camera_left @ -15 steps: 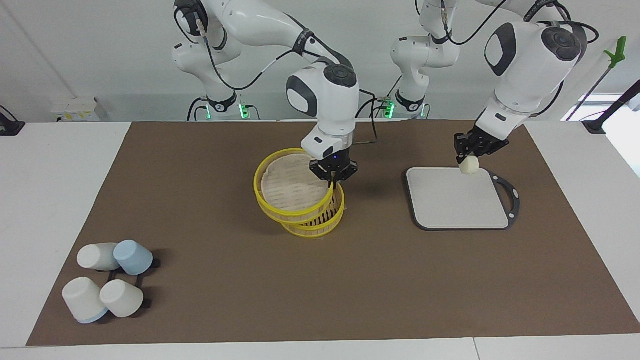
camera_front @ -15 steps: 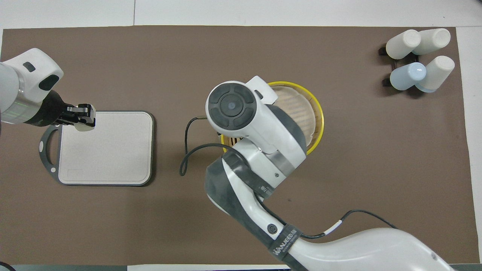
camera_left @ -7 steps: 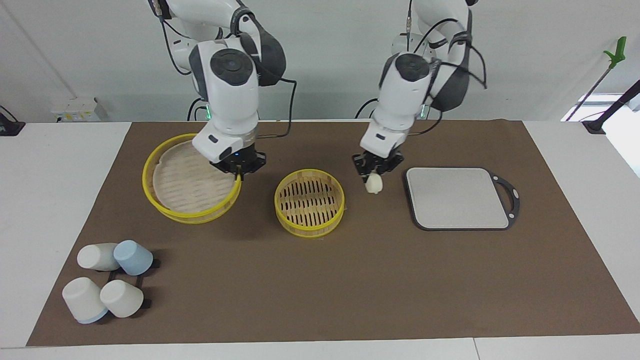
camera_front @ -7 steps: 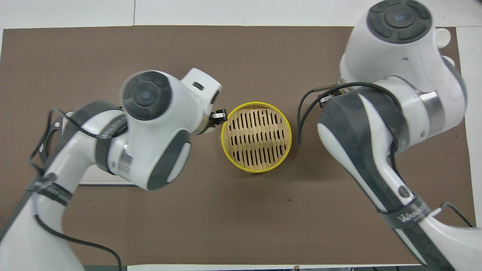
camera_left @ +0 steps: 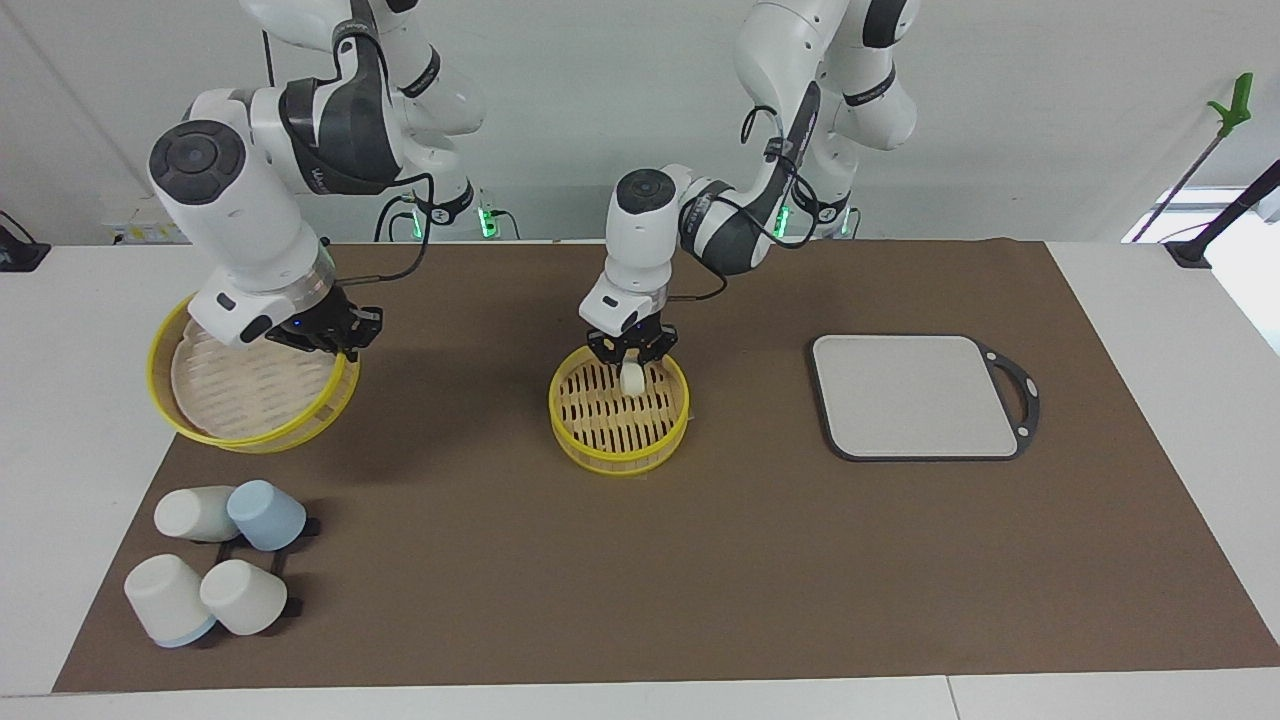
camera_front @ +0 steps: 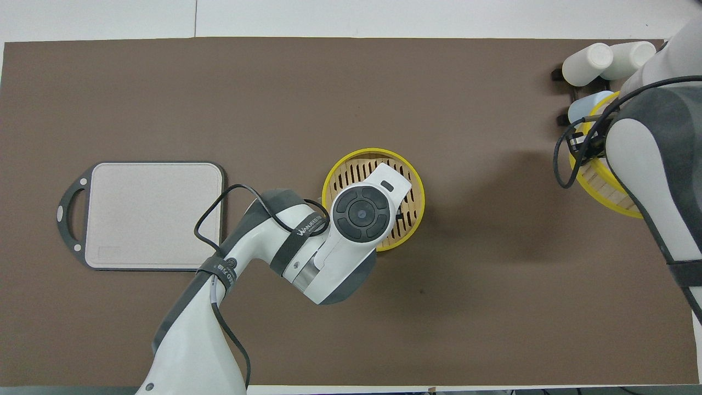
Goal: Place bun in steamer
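The space over the bottom level [camera_left: 617, 414] is blocked by my left gripper, so my left gripper should put down the bun [camera_left: 632, 382] and move away before my right gripper lowers the upper level.
The steamer's bottom tier [camera_left: 600, 450], yellow-rimmed with a slotted floor, stands mid-mat; it also shows in the overhead view [camera_front: 373, 150]. My left gripper [camera_left: 631, 368] is over it, shut on the cream-white bun [camera_left: 632, 381], which hangs just above the slotted floor, inside the rim. In the overhead view my left arm hides the bun and the gripper. My right gripper [camera_left: 340, 335] is shut on the rim of the steamer's upper tier [camera_left: 250, 390] and holds it tilted in the air over the mat's edge at the right arm's end; it also shows in the overhead view [camera_front: 600, 192].
A flat grey board [camera_left: 915, 395] with a dark handle lies on the mat toward the left arm's end [camera_front: 153, 214]. Several white and blue cups [camera_left: 215, 570] lie on a black rack at the right arm's end, farther from the robots [camera_front: 587, 57].
My left gripper carried the bun from beside the bottom tier to inside its rim and lowered it. My right gripper moved the upper tier farther toward the right arm's end of the table.
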`<state>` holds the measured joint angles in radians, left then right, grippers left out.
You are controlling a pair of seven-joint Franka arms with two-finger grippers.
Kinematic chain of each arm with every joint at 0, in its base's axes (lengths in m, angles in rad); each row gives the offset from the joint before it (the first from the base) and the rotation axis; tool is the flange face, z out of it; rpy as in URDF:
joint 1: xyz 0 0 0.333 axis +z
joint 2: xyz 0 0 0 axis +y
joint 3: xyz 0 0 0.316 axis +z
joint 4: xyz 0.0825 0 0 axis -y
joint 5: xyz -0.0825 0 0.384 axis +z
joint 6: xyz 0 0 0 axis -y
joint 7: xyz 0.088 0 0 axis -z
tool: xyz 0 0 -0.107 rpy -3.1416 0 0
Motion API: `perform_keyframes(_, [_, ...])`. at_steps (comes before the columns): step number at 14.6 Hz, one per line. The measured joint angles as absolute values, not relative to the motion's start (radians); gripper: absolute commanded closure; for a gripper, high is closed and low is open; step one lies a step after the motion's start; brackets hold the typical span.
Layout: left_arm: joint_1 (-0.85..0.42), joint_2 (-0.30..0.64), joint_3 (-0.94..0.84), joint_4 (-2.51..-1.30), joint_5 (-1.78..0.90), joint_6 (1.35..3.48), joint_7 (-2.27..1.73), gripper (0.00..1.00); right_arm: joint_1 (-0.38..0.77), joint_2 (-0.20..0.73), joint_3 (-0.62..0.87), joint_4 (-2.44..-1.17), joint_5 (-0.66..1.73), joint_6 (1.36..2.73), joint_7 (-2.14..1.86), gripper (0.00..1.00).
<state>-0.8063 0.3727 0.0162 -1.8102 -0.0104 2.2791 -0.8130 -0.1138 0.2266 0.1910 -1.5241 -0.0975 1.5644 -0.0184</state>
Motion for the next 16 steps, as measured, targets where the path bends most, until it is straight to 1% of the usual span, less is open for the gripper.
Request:
perform_keyframes(1, [-0.806,0.381,0.018,-1.81,-0.01,2.286,-0.813,0.49,-0.109,0.225,0.194,-1.528,-0.098,1.564,-0.018,1.0])
perform_keyframes(2, [-0.806,0.385,0.019,-1.81,-0.009,2.291,-0.813,0.27,-0.106,0.224,0.198,-1.53,-0.098,1.565,-0.018,1.0])
perform_keyframes(3, [-0.807,0.385,0.019,-1.81,-0.009,2.294,-0.813,0.0,-0.102,0.221,0.199,-1.531,-0.098,1.565,-0.018,1.0])
perform_keyframes(8, [-0.807,0.381,0.022,-1.809,-0.008,2.289,-0.813,0.0,-0.094,0.217,0.2,-1.534,-0.098,1.572,-0.018,1.0])
perform_keyframes(10, [-0.8,0.354,0.037,-1.802,-0.007,2.241,-0.813,0.0,-0.093,0.217,0.2,-1.534,-0.098,1.572,-0.018,1.0])
perform_keyframes(12, [-0.74,0.275,0.051,-1.787,-0.002,2.115,-0.77,0.0,-0.092,0.217,0.2,-1.534,-0.098,1.572,-0.018,1.0])
perform_keyframes(13, [-0.683,0.221,0.055,-1.779,0.001,2.042,-0.725,0.0,-0.092,0.217,0.2,-1.534,-0.098,1.574,-0.018,1.0])
perform_keyframes(16, [-0.463,0.063,0.063,-1.776,0.004,1.874,-0.519,0.0,-0.09,0.217,0.201,-1.534,-0.098,1.588,-0.018,1.0])
